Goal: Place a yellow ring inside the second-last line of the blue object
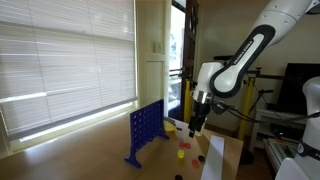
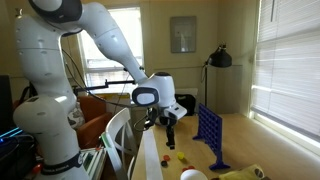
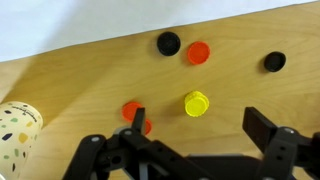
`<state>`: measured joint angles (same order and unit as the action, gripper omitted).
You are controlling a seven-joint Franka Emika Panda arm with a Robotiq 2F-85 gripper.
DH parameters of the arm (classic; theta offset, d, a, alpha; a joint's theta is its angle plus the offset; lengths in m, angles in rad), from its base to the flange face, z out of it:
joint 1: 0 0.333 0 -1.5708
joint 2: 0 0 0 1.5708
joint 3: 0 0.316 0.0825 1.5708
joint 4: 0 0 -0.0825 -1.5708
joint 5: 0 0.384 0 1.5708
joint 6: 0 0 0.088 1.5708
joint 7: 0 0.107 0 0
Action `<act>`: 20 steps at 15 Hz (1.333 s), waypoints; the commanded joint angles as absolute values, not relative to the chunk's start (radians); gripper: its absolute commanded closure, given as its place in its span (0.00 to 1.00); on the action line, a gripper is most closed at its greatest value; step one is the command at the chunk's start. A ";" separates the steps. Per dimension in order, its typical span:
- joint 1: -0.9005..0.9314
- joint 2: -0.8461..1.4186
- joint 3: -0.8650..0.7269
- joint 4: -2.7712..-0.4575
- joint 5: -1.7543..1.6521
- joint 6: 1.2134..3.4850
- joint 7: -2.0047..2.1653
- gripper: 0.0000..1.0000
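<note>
The yellow ring (image 3: 196, 103) is clear of the discs and lined up with my open fingers. My gripper goes on going down until it has a finger on each side of the ring (image 1: 181, 154).
The blue grid board (image 1: 144, 133) stands upright on the wooden table; it also shows in the other exterior view (image 2: 210, 134). My gripper (image 3: 198, 124) hangs open above the table, near the board in both exterior views (image 1: 197, 126) (image 2: 170, 129). In the wrist view a yellow ring (image 3: 196, 102) lies flat on the wood just beyond and between my open fingers. Nothing is held. The blue board is out of the wrist view.
Around the yellow ring lie three orange discs (image 3: 198, 52) (image 3: 132, 110) and two black discs (image 3: 168, 43) (image 3: 274, 61). A dotted paper cup (image 3: 17, 128) lies at the left. Window blinds (image 1: 60, 60) back the table. A floor lamp (image 2: 220, 58) stands behind.
</note>
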<state>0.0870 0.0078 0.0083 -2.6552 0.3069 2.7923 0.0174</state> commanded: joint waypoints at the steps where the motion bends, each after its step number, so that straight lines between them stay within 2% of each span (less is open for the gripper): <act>1: 0.070 0.023 0.027 -2.650 0.303 2.797 0.021 0.00; 17: 0.060 0.266 0.081 -2.516 0.299 2.929 0.052 0.00; 20: 0.058 0.300 0.090 -2.489 0.291 2.940 0.062 0.21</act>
